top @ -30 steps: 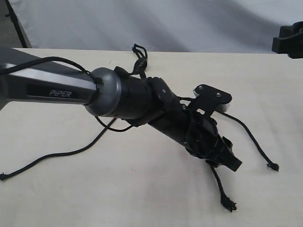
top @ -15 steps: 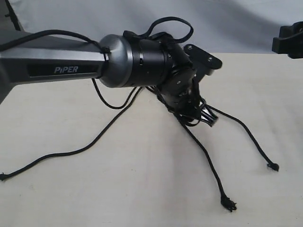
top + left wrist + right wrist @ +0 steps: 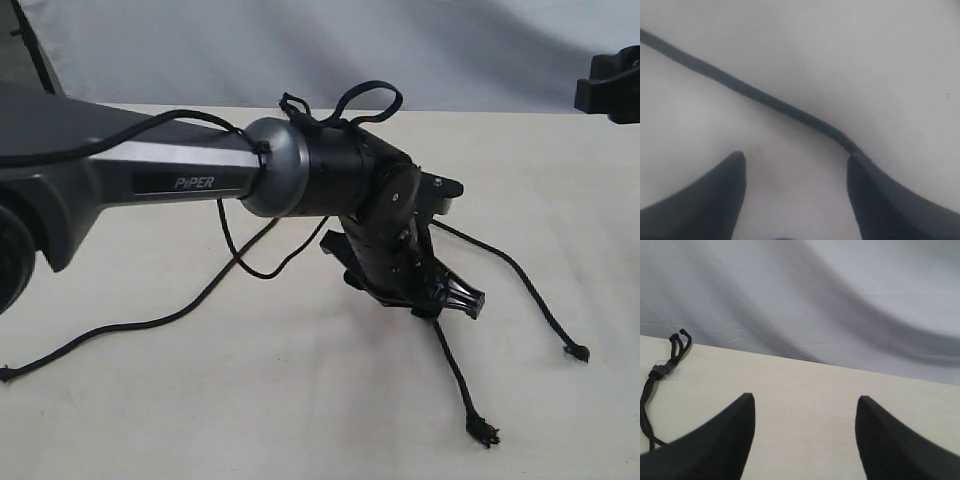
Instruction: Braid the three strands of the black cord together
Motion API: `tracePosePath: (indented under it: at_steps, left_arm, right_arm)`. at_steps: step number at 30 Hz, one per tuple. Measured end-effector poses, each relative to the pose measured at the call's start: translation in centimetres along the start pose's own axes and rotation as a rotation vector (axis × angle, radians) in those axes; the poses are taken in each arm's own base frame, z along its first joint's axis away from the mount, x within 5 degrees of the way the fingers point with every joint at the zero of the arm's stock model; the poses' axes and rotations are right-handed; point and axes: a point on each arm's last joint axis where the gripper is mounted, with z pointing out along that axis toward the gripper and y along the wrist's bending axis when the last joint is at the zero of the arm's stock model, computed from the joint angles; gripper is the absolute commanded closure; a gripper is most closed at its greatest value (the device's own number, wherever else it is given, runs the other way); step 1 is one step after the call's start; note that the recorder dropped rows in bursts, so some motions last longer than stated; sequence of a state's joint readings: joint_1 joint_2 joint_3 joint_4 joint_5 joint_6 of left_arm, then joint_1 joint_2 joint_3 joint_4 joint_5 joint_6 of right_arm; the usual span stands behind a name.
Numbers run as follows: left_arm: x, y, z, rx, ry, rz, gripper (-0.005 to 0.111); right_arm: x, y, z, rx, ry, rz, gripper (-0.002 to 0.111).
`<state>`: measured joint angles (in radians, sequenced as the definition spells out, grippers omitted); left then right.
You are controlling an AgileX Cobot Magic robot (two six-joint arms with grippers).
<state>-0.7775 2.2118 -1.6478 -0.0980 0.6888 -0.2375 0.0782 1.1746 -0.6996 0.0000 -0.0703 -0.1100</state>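
Observation:
The cord's middle strand (image 3: 452, 364) runs in a loose curve to a loose end (image 3: 482, 431), so the middle strand will bend and drag that end along when the robot carries it across.
The black cord lies on the cream table (image 3: 300, 400), with its small loop (image 3: 294, 106) at the far edge. The three strands fan toward me: a left strand (image 3: 120, 328), a middle strand (image 3: 458, 378) and a right strand (image 3: 525, 285). My left gripper (image 3: 455, 300) reaches across the middle and points down at the upper part of the middle strand. In the left wrist view the left gripper (image 3: 796, 161) is open, and a strand (image 3: 755, 94) runs past one fingertip (image 3: 856, 165). My right gripper (image 3: 804, 405) is open and holds nothing, and it faces the cord's banded loop end (image 3: 664, 369).
The left arm's grey link (image 3: 190, 170) and its smooth black cables (image 3: 365, 95) hang over the cord's joined end. Part of the right arm (image 3: 608, 82) shows at the top right corner. A grey cloth (image 3: 840, 300) backs the table's far edge.
The left gripper rose from the middle strand and swung back toward the joined end, then came down again over the middle strand. The strand tips have stayed in place.

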Motion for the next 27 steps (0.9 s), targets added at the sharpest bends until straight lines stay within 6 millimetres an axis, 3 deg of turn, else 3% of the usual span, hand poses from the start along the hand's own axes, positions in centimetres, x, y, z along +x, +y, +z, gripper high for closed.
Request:
tracePosePath:
  at_steps: [9, 15, 20, 23, 27]
  left_arm:
    - [-1.9, -2.5, 0.0, 0.056, -0.053, 0.018, 0.05]
    - [-2.0, -3.2, 2.1, 0.059, -0.015, 0.031, 0.05]
    - [-1.3, -3.6, 2.6, 0.048, 0.045, 0.099, 0.051]
    - [-0.6, -3.9, 2.6, 0.034, 0.113, 0.159, 0.064]
    - [0.6, -3.4, 2.2, -0.027, 0.264, 0.208, 0.097]
  right_arm:
    - [0.0, 0.0, 0.0, 0.0, 0.0, 0.0, 0.052]
    - [0.0, 0.0, 0.0, 0.0, 0.0, 0.0, 0.052]
    - [0.0, 0.0, 0.0, 0.0, 0.0, 0.0, 0.052]
    - [0.0, 0.0, 0.0, 0.0, 0.0, 0.0, 0.052]
    - [0.0, 0.0, 0.0, 0.0, 0.0, 0.0, 0.052]
